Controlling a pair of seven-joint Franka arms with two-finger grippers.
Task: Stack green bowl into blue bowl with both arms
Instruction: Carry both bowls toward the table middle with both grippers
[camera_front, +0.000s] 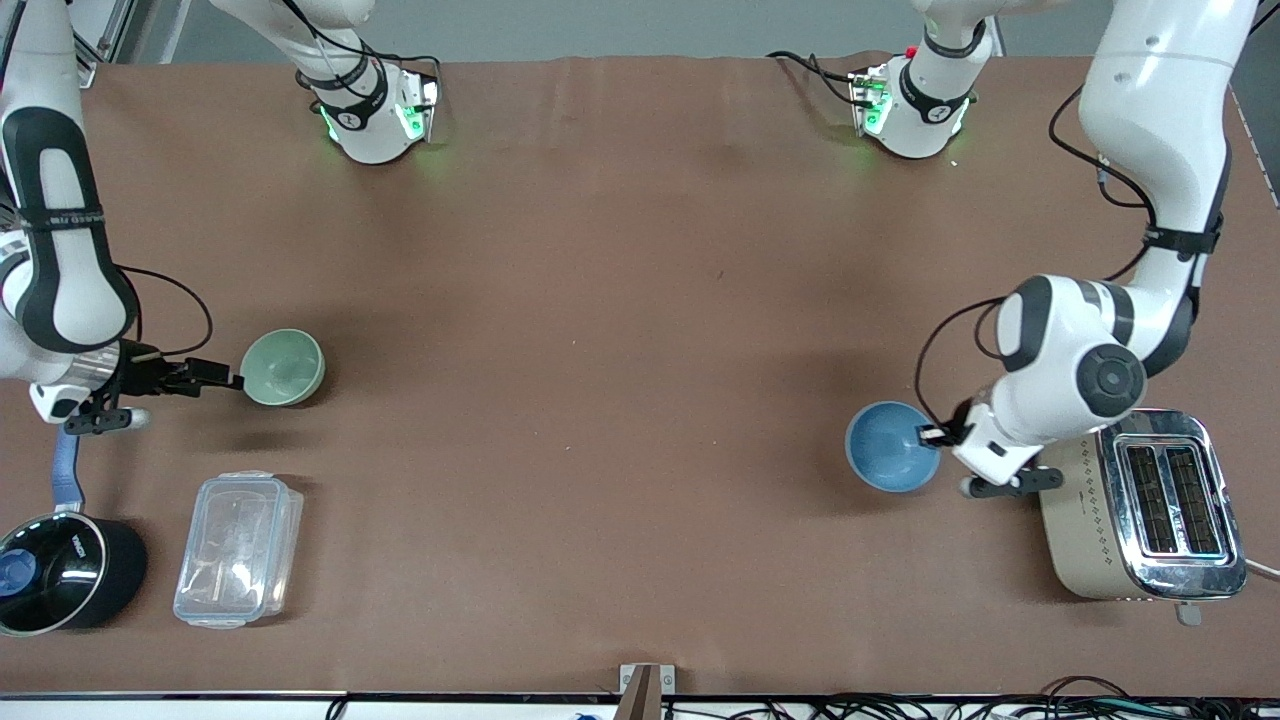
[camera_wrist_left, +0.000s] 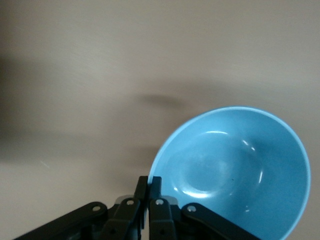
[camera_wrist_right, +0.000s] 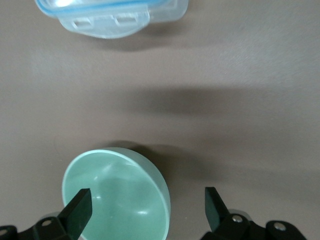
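Next, I put the blue bowl (camera_front: 889, 448) in the middle of the table (camera_front: 617, 361) with my left gripper before my right gripper brings the green bowl, because the blue bowl is by the toaster, far from my right arm.
The pale green bowl (camera_front: 283, 367) sits upright on the table toward the right arm's end. My right gripper (camera_front: 228, 379) is open at its rim. In the right wrist view (camera_wrist_right: 147, 206) one finger (camera_wrist_right: 79, 209) is over the inside of the green bowl (camera_wrist_right: 117, 192) and the other finger (camera_wrist_right: 214, 205) is outside it. The sky-blue bowl (camera_front: 890, 446) is toward the left arm's end, beside the toaster. My left gripper (camera_front: 935, 435) is shut on its rim. In the left wrist view (camera_wrist_left: 149, 184) the blue bowl (camera_wrist_left: 235, 170) looks tilted.
A clear plastic lidded container (camera_front: 238, 548) lies nearer the front camera than the green bowl and also shows in the right wrist view (camera_wrist_right: 110, 15). A black saucepan with a blue handle (camera_front: 60, 570) stands beside it. A silver toaster (camera_front: 1140, 505) stands by the left arm.
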